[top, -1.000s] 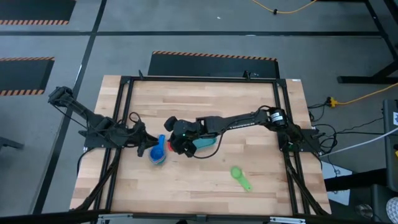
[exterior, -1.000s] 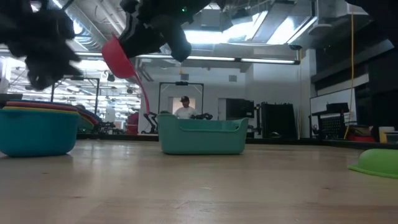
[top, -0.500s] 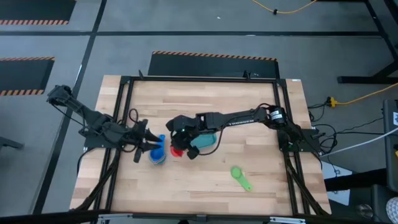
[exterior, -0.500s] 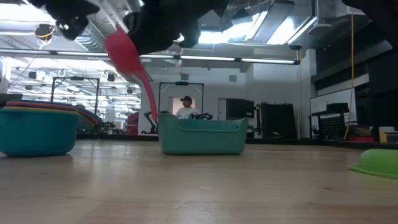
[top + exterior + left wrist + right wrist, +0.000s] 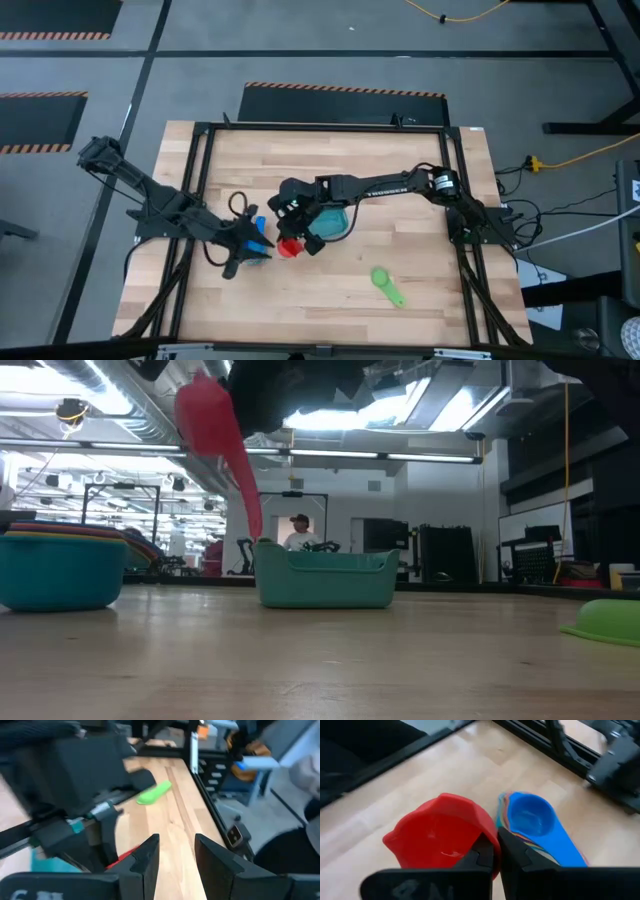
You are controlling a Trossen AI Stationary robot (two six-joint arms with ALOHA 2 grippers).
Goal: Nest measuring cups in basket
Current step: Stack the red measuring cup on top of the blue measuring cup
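Note:
My right gripper is pinching the red cup tipped with its handle hanging down [image 5: 246, 485], so next my left gripper grabs the cup's free rim [image 5: 476, 809] before nesting it.
My right gripper [image 5: 297, 238] is shut on the red measuring cup [image 5: 288, 248], high above the table between the teal basket [image 5: 335, 222] and a stack of nested cups [image 5: 262, 240]. The stack's top cup is blue [image 5: 532, 820], and its light blue outer cup [image 5: 60, 572] stands on its base. My left gripper [image 5: 248, 252] hovers over the stack's near left side; it is open [image 5: 175, 862] with nothing between the fingers. A green cup [image 5: 386, 284] lies mouth down near the table's near right. My right gripper pinches the red cup's wall at the rim [image 5: 487, 837], on the side nearest the wrist, between its two shut fingers. The fingers slant down from the table's right. The cup is lifted clear and tipped, its mouth toward the wrist, and its handle [image 5: 245, 490] hangs down.
The basket [image 5: 325, 578] stands at mid-table, just right of my right gripper. Black frame rails [image 5: 205, 180] run along the table's edges. Bare wood lies toward the near edge [image 5: 300, 310] and the far edge.
My left gripper has risen from beside the stack, gone toward the table's near edge and a little right, and rolled. My right gripper has rolled its wrist almost in place. The red cup has turned with it, so the bowl stands higher and the handle hangs down.

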